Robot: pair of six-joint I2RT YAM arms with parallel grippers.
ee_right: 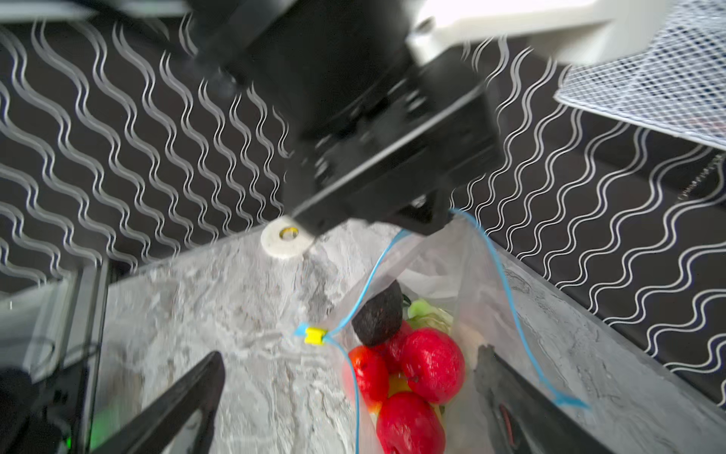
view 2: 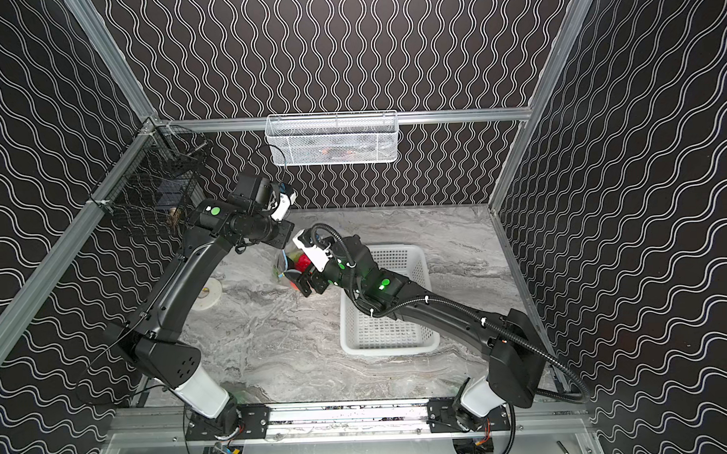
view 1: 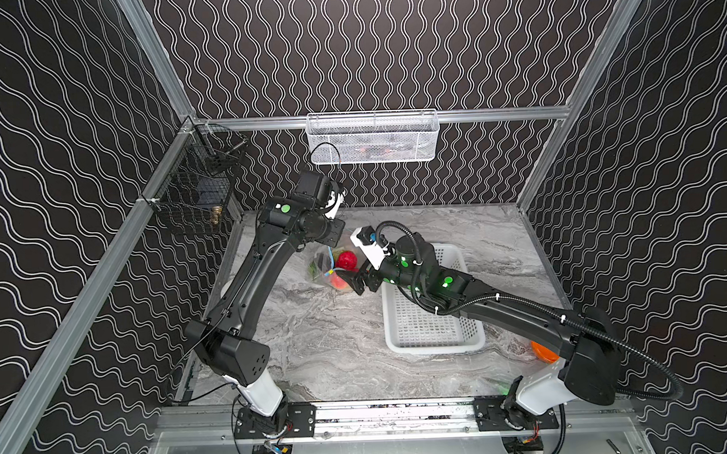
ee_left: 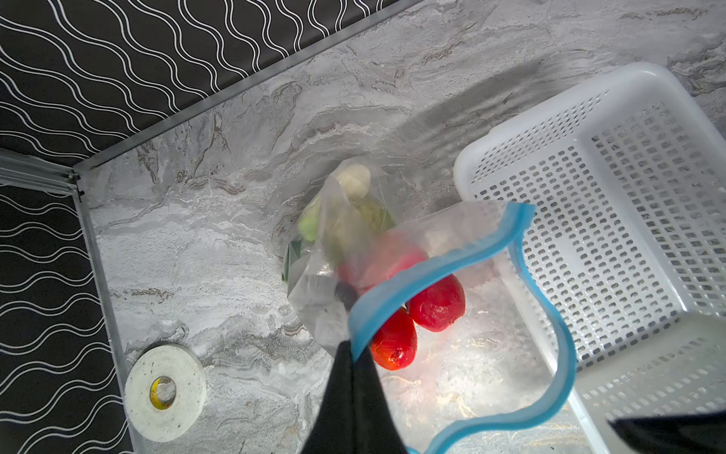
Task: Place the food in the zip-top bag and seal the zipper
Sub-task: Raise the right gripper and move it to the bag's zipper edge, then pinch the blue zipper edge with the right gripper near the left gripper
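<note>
The robot's open right gripper should continue to move in until both fingers close on the yellow slider point(ee_right: 315, 335), which stands free on the raised zipper strip point(ee_right: 368, 284) and faces the gripper.
The clear zip-top bag point(ee_left: 396, 239) hangs upright with its mouth wide open. My left gripper point(ee_left: 355, 348) is shut on the light-blue zipper point(ee_left: 432, 267) strip and holds that edge up. The food lies inside: red fruits point(ee_right: 430, 365), a dark item point(ee_right: 379, 314), white radish point(ee_left: 355, 179) and green cabbage point(ee_left: 308, 224). The yellow slider point(ee_right: 315, 336) sits at one end of the zipper. My right gripper point(ee_right: 349, 353) is open over the mouth; one finger is off to the side of the bag, the other is in plain view before its opening. In both top views the bag point(view 1: 334, 268) point(view 2: 286, 264) hangs between the grippers.
A white perforated basket point(view 1: 474, 340) point(ee_left: 510, 114) stands just right of the bag, under my right arm. A tape roll point(ee_left: 165, 391) point(view 2: 208, 293) lies to the left. A white mesh basket point(view 1: 371, 138) hangs on the back wall and a black wire basket point(view 1: 194, 192) on the left rail.
</note>
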